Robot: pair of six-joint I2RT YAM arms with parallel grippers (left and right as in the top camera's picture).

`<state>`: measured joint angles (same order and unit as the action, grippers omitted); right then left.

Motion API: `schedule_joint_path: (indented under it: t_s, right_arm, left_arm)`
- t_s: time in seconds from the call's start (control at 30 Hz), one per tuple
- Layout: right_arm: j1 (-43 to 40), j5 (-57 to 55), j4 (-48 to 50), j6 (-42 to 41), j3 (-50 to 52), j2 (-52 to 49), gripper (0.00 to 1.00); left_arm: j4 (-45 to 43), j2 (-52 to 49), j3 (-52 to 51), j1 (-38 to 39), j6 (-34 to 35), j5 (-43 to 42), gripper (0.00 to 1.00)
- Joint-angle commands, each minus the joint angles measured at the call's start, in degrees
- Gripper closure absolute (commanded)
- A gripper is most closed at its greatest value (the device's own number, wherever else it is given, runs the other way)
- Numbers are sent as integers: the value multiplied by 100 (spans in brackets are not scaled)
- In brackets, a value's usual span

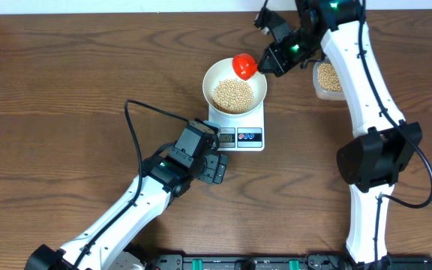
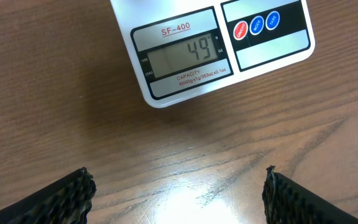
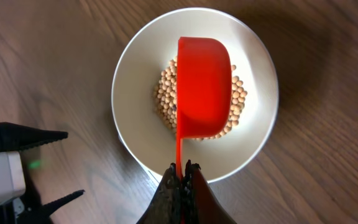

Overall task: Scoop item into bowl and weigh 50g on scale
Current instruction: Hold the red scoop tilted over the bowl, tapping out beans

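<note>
The scale's display (image 2: 199, 48) shows a little less than 50g under the turned-over red scoop, so the robot's right gripper should bring the scoop to the clear plastic tub (image 1: 330, 78) to get more beans.
The white bowl (image 1: 217, 76) stands on the white scale (image 1: 250, 137) and holds a heap of tan beans (image 1: 232, 94). My right gripper (image 1: 267, 60) is shut on the handle of a red scoop (image 1: 244, 65), held over the bowl's back right rim. In the right wrist view the scoop (image 3: 202, 87) hangs turned over above the beans (image 3: 164, 99) in the bowl (image 3: 257, 112), gripped by my right gripper (image 3: 181, 167). My left gripper (image 1: 214, 166) is open and empty above the table in front of the scale. In the left wrist view the scale (image 2: 166, 93) shows 49 on its display.
A clear plastic tub (image 1: 326, 79) with more beans stands to the right of the bowl, partly behind my right arm. A black cable (image 1: 137, 127) loops over the table by my left arm. The scale's red and blue buttons (image 2: 254, 25) face my left gripper (image 2: 178, 193).
</note>
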<state>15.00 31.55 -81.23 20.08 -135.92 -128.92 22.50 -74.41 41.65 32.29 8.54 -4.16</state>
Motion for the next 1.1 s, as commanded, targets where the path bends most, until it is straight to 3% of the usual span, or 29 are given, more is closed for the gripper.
schedule_joint_path:
  t_s: [0.0, 1.07]
  right_arm:
    - [-42, 315, -46, -31, -120, 208, 99]
    - [94, 79, -66, 76, -120, 208, 99]
  left_arm:
    - [15, 68, -9, -24, -59, 28, 11]
    - [15, 70, -9, -24, -59, 28, 11]
